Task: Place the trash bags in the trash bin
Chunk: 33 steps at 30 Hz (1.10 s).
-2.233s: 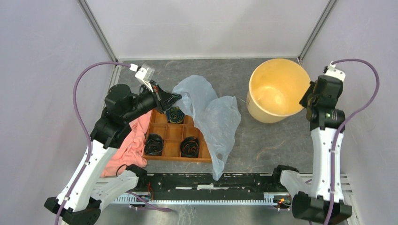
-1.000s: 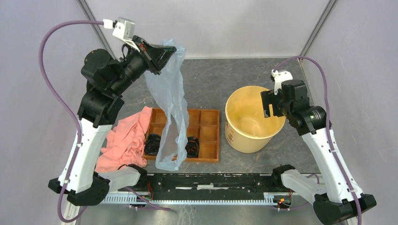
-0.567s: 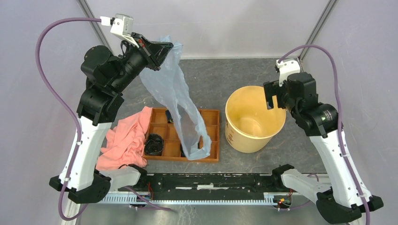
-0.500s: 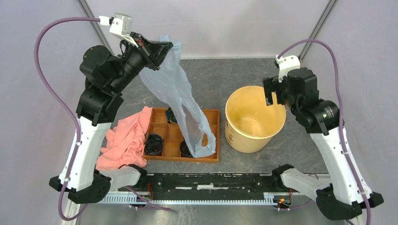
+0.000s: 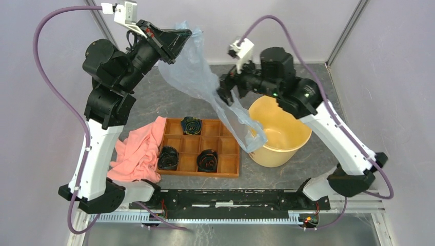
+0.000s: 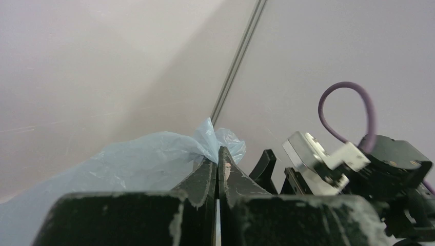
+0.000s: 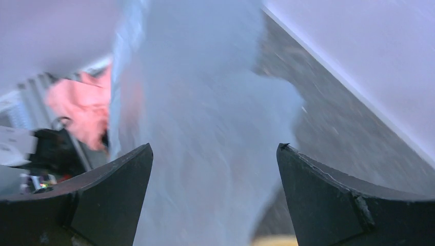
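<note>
The trash bag is hanging loose past my open right gripper. Next, I move that gripper closer to my left gripper, pinch the film and pull it over the bin.
The trash bag, thin pale-blue film, hangs high over the table's back, its top corner pinched in my shut left gripper. In the left wrist view the film bunches at the closed tips of that gripper. The bag slants down to the right, and its lower end drapes over the near-left rim of the trash bin, a pale yellow bucket. My right gripper is open at the bag's middle. In its wrist view the blurred film fills the gap of the right gripper without being pinched.
An orange-brown compartment tray with dark rolled items lies at the front centre. A salmon-pink cloth lies left of it, also visible as the pink cloth in the right wrist view. White walls enclose the table.
The right arm swung left from the bin's rim to the bag's middle, jaws open. The bag's lower end swung right from over the tray onto the bin's rim. The left gripper rose a lot.
</note>
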Tool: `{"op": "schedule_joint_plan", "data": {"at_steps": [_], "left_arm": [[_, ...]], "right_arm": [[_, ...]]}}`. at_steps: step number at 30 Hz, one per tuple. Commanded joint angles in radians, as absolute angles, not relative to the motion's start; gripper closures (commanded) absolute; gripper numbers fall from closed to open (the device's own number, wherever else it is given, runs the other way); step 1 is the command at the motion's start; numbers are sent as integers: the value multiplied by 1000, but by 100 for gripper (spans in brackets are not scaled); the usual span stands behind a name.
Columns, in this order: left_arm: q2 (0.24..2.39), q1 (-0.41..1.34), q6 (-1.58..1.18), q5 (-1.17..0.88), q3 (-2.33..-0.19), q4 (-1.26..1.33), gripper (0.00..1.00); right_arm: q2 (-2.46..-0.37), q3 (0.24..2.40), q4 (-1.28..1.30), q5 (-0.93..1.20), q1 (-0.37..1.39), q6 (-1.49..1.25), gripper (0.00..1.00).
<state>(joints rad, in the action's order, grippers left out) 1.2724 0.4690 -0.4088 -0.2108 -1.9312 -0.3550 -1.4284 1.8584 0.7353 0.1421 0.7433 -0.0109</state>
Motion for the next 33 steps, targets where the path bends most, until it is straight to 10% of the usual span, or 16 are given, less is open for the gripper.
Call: {"op": "schedule_joint_plan", "data": {"at_steps": [1,17,33], "left_arm": [[1304,475,-491,-269,-1977,-312,98],[1224,474,-568,-249,-1861,-248,98],[1250,474,-577,-195,-1896,-254,98]], "right_arm": [[-1497,2024,556,178,866,-34,2],[-1313,1729,283,-322,1095,-131,2],[-1604,1883,298,-723,1249,-83,2]]}}
